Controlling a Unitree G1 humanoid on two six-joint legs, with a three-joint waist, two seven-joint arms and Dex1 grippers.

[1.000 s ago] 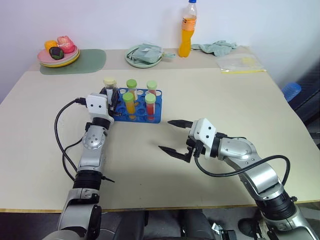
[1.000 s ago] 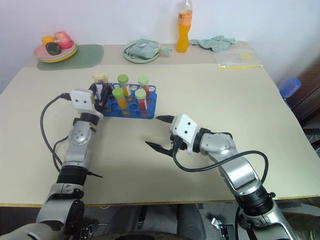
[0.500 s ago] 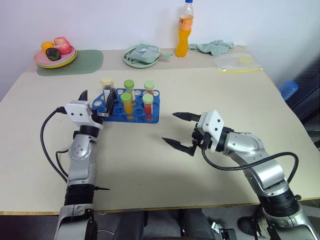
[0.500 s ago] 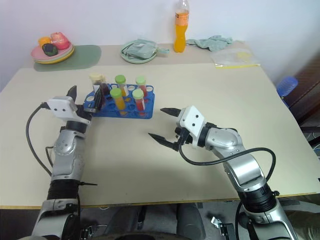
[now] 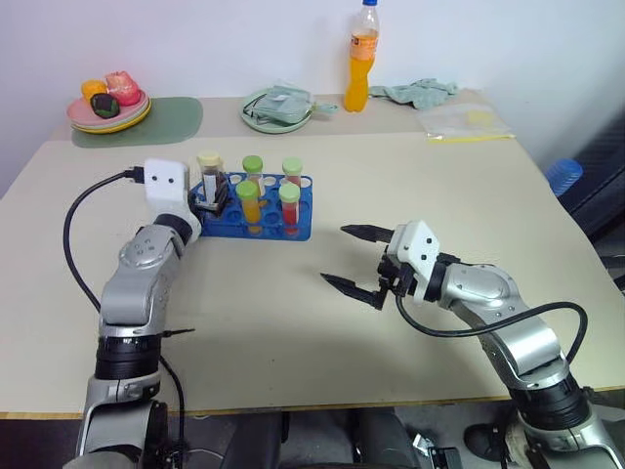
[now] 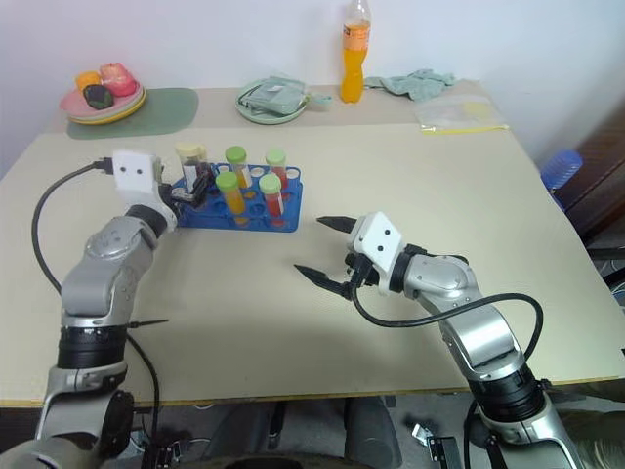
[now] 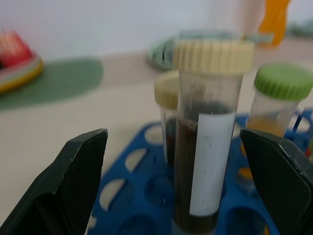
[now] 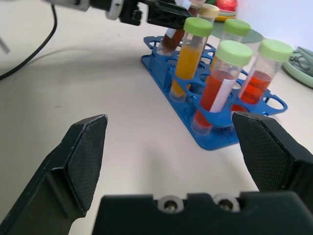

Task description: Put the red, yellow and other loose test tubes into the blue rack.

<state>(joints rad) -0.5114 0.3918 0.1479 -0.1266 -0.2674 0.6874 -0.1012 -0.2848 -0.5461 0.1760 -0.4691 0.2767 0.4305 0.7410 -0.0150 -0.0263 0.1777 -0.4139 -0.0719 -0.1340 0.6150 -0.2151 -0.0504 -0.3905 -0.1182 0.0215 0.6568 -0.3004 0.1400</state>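
The labelled dark tube's bottom [image 7: 196,221] sits shallow on top of the rack, so my left gripper should raise the tube clear and lay it in front of the rack [image 5: 219,320].
The blue rack [image 5: 298,231] stands on the beige table [image 5: 430,176]. Several capped tubes stand upright in or on it: two dark tubes with cream caps [image 7: 208,132], two yellow tubes [image 8: 188,58] and red tubes [image 8: 217,83] with green caps. My left gripper [image 5: 217,195] is level at the rack's left end. It is open, its fingers [image 7: 78,176] on either side of the dark tube and apart from it. My right gripper [image 5: 333,253] hovers open and empty over the table, right of the rack.
Along the far edge stand a plate of fruit [image 5: 107,106] on a green mat [image 5: 171,119], a green plate with a cloth [image 5: 280,107], an orange drink bottle [image 5: 362,59], a crumpled cloth [image 5: 420,92] and a plastic bag [image 5: 467,122]. A black cable [image 5: 73,234] loops beside my left arm.
My left gripper opened and let go of the labelled cream-capped dark tube, which now stands shallow on top of the rack. Its wrist swung up to level. The right gripper stayed open in place.
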